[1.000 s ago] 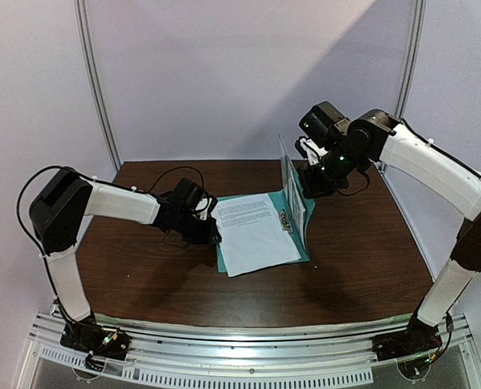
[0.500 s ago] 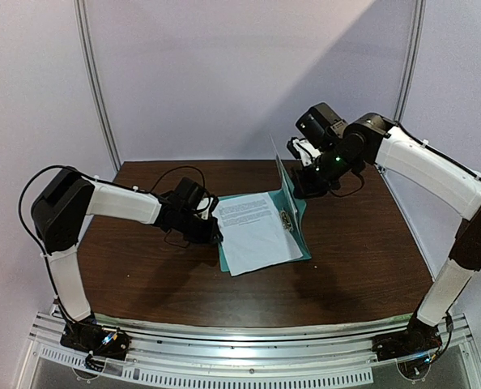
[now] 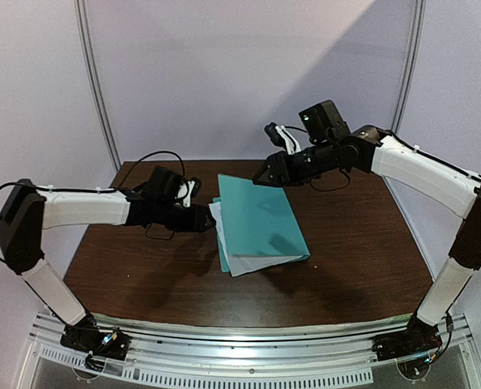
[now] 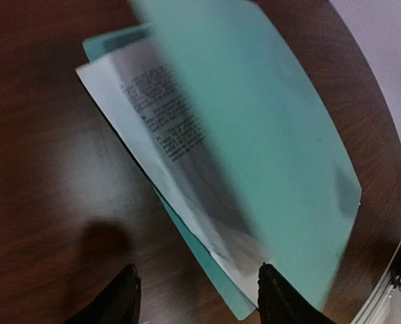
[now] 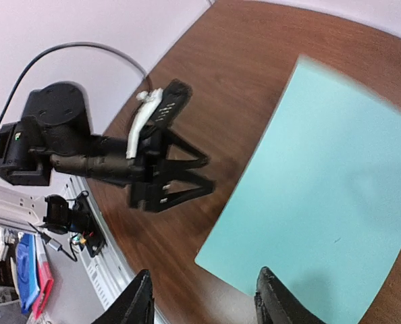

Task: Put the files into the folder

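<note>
I should take the folder's spine edge (image 3: 297, 226) with my right gripper while my left gripper presses the folder's open side, because white files (image 3: 216, 214) stick out past that side.
The teal folder (image 3: 261, 217) lies in the middle of the table, its front cover down over the files. A white sheet with black text (image 4: 153, 101) shows under the blurred cover (image 4: 268, 135), which hangs a little above it; white edges (image 3: 239, 264) stick out at the folder's left and near sides. My left gripper (image 3: 206, 220) hovers just left of the folder, open and empty, its dark fingers (image 4: 276, 300) near the folder's left edge. My right gripper (image 3: 259, 179) hovers above the folder's far edge, open and empty, over the cover (image 5: 335, 202).
The brown table (image 3: 354, 259) ends at a metal rail (image 3: 240, 356) on the near side, with pale walls behind. A black cable (image 3: 155, 156) loops behind the left wrist. The right wrist view shows the left gripper (image 5: 163, 169) beside the folder.
The right gripper pushed over the upright cover, which dropped over the sheets, and moved left. The left gripper opened and drew back to the left.
</note>
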Motion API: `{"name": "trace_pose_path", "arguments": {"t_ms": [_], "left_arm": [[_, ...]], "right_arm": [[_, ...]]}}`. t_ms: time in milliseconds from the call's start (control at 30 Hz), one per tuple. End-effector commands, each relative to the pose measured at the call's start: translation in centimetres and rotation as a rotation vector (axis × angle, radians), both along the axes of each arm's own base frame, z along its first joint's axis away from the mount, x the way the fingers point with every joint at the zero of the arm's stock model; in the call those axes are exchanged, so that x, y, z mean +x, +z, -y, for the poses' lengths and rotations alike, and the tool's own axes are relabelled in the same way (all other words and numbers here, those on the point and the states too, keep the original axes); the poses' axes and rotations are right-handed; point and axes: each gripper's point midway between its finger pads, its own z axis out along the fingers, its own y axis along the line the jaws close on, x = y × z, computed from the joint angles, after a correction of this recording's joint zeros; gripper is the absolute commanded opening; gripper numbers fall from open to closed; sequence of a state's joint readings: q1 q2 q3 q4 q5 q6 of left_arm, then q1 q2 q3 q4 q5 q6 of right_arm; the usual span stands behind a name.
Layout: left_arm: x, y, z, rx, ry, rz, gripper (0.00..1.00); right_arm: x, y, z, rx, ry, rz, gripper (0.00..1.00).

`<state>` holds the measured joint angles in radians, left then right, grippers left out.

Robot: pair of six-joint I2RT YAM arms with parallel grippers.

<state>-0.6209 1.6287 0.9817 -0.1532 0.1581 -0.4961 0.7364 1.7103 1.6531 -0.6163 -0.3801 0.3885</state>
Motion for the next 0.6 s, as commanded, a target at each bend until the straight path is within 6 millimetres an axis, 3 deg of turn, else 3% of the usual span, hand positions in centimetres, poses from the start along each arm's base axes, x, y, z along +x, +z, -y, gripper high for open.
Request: {"name": "trace_pose_path", "arguments": {"t_ms": [0, 100, 233, 367, 567], "left_arm": [[1.0, 2.8, -3.9, 0.017, 0.114, 0.113, 0.72], [1.1, 4.1, -5.3, 0.003, 0.156, 0.167, 0.81], [1.5, 3.4, -5.0, 0.01, 0.141, 0.137, 0.79], [2.2, 2.1, -3.2, -0.029, 0.102, 0.086, 0.74], [3.6, -0.3, -1.2, -0.044, 0.082, 0.022, 0.67]], "right_arm": [[4.2, 1.1, 1.6, 0.138, -0.066, 0.058, 0.56], [6.7, -0.9, 3.9, 0.113, -0.189, 0.065, 0.64], [9.0, -4.7, 7.0, -0.026, -0.341, 0.069, 0.75], [9.8, -8.9, 8.6, -0.167, -0.403, 0.041, 0.81], [9.8, -14.0, 10.0, -0.308, -0.427, -0.026, 0.79]]}}
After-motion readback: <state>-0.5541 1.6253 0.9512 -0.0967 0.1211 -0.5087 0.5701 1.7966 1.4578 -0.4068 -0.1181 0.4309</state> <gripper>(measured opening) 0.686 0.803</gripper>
